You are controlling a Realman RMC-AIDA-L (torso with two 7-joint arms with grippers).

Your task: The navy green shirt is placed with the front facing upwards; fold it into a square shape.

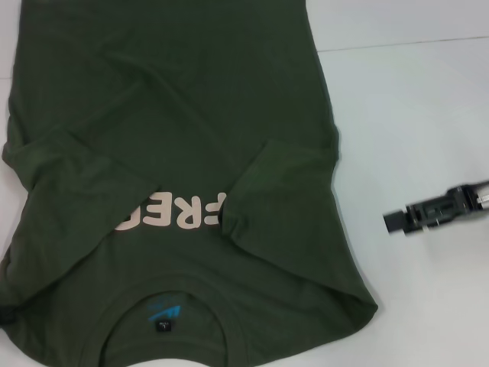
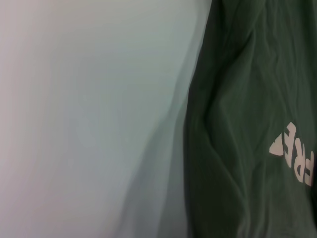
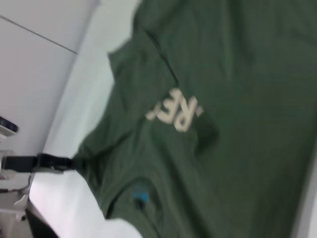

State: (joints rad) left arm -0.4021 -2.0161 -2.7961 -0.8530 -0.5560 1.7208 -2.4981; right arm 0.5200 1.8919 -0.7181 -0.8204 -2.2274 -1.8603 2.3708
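Note:
I see both sleeves folded over the chest (image 1: 283, 214) and my left gripper at one shoulder of the shirt. My right gripper should go on to the other shoulder (image 1: 362, 304) and close there.
The navy green shirt (image 1: 191, 115) lies flat on the white table, front up, with its collar and blue neck label (image 1: 163, 313) nearest me. Both short sleeves are folded in over the chest and cover part of the pale pink lettering (image 1: 172, 216). My right gripper (image 1: 393, 222) hovers over bare table to the right of the shirt, apart from it. My left gripper's tip is at the left edge of the head view, at the shirt's shoulder. In the right wrist view my left gripper (image 3: 49, 161) sits at the shirt's (image 3: 223, 99) left edge. The left wrist view shows the shirt's (image 2: 247, 99) side edge and lettering (image 2: 294, 153).
White table (image 1: 412, 115) stretches to the right of the shirt, with a thin seam line (image 1: 405, 43) across its far part. A strip of bare table (image 2: 89, 119) also lies along the shirt's left edge.

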